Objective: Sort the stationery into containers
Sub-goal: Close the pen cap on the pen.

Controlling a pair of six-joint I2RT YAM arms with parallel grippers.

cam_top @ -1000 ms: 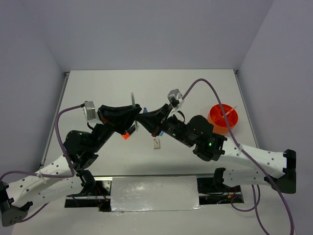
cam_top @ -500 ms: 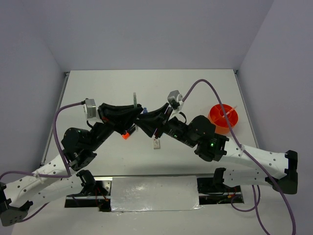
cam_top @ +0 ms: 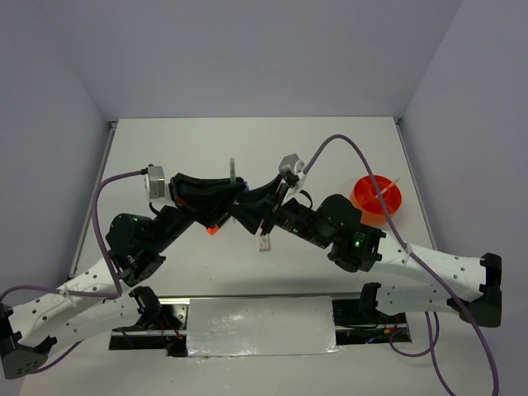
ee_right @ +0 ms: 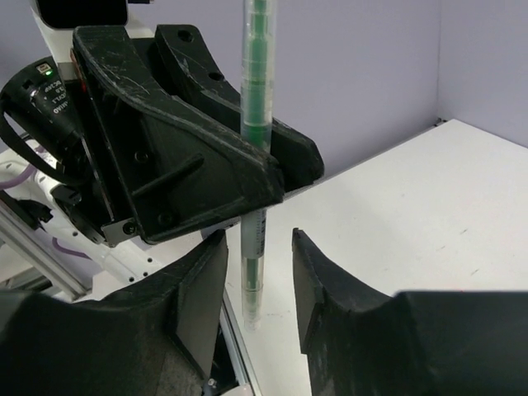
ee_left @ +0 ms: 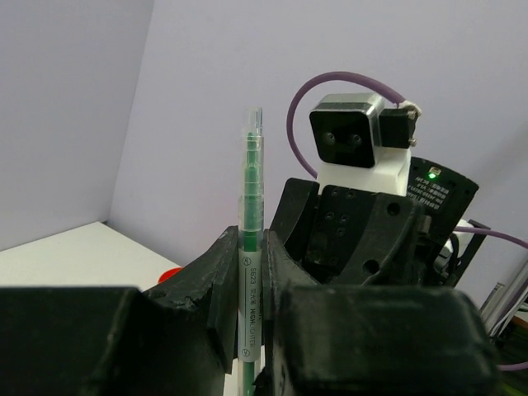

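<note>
My right gripper should take the pen's lower end (ee_right: 252, 293) and carry it to the orange bowl, because my left gripper is holding the pen (ee_left: 250, 305) by its middle, far from the bowl.
A thin clear pen with a green core (ee_left: 250, 247) stands upright, and my left gripper (ee_left: 250, 330) is shut on its labelled middle. From above, the pen (cam_top: 233, 171) sticks up over the left gripper (cam_top: 233, 196) at the table's centre. My right gripper (ee_right: 258, 280) is open, its fingers standing either side of the pen's lower end (ee_right: 254, 272) without touching it. The two grippers face each other closely above the table. The orange divided bowl (cam_top: 376, 198) sits at the right with a thin pen lying in it.
A white eraser-like block (cam_top: 264, 242) lies on the table just below the grippers. A small orange-capped item (cam_top: 212, 229) pokes out under the left arm. The right arm's wrist camera (ee_left: 351, 140) looms close behind the pen.
My right gripper has opened from shut near the pen's lower end. The left gripper, still gripping the pen, has shifted slightly right.
</note>
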